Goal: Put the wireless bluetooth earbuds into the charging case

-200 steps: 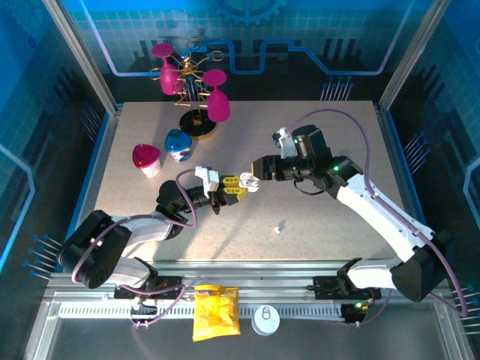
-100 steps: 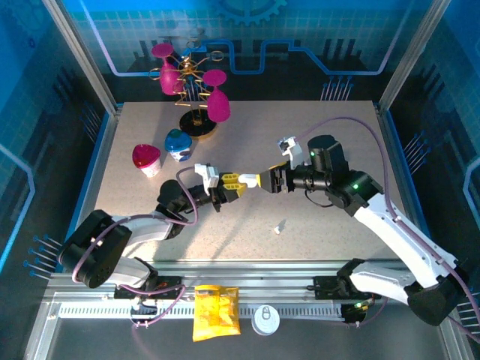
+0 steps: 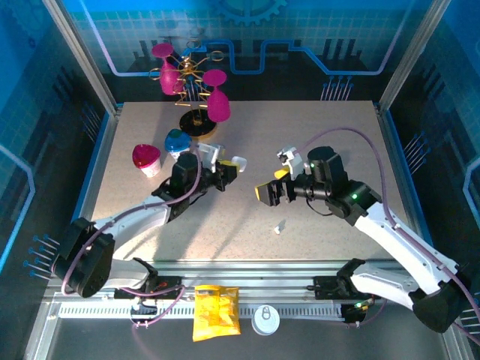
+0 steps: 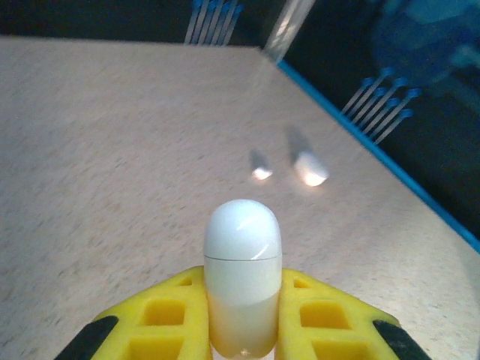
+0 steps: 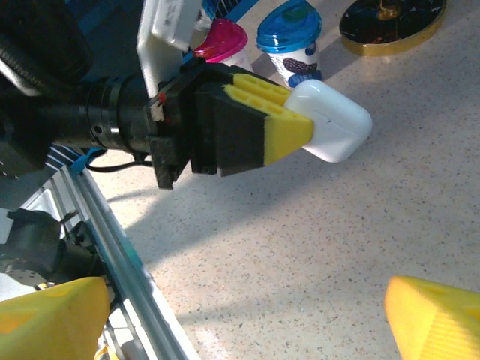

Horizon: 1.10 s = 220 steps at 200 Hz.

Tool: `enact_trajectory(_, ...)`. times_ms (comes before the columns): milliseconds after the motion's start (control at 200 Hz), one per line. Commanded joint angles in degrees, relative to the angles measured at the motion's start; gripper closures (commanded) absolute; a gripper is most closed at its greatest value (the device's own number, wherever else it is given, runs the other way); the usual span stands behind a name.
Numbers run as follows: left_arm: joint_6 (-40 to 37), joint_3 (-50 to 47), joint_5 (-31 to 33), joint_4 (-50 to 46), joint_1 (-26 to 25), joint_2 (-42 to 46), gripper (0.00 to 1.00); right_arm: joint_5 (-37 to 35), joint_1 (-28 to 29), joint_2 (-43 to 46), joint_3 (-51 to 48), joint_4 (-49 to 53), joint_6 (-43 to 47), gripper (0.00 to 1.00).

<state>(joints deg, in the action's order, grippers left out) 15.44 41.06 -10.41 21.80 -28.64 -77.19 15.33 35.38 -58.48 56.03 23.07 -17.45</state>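
The white charging case is over open tabletop, clear of the blue-lidded cup. My left gripper goes on lowering it and lets go once it rests there.
The white charging case, lid shut, stands clamped between my left gripper's yellow fingers. From above, the case sticks out of the left gripper over the middle of the table. The right wrist view has the case well above the tabletop, beyond my right gripper, which is open wide with nothing between its fingers. The right gripper hangs a little to the right of the case, apart from it. One tiny white earbud lies on the table nearer the front.
A pink cup and a blue-lidded cup stand left of the case. A gold-based stand with pink glasses is behind them. A yellow packet and a white disc lie on the front rail.
My left gripper has carried the case away from the front, toward the cups. The right gripper has drawn back to the right from the case and stands open.
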Motion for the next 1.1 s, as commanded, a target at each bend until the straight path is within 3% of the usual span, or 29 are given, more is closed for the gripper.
enact_trajectory(0,3.1,4.5,6.6,-11.9,0.4,-3.2,1.0,-3.9,1.4,2.9,-3.3,-7.1,1.2,0.03)
enact_trajectory(185,7.3,10.2,8.1,-18.3,1.8,-9.7,1.0,-6.0,1.4,6.6,-10.0,-15.5,-0.2,0.01)
enact_trajectory(475,9.9,19.5,8.9,-22.6,4.4,-21.4,1.0,-6.8,1.4,8.2,-12.8,-14.7,1.8,0.0)
enact_trajectory(931,15.2,29.4,5.3,-23.1,8.1,-34.7,0.98,-9.5,0.3,8.2,-15.2,-14.6,2.2,0.0)
enact_trajectory(1011,15.5,29.6,5.3,-23.4,8.4,-35.4,0.9,-10.1,-0.3,8.2,-15.2,-14.5,2.2,0.0)
enact_trajectory(1096,15.9,29.4,5.5,-23.5,8.8,-35.5,0.67,-10.7,-1.1,8.4,-15.2,-14.6,2.4,0.0)
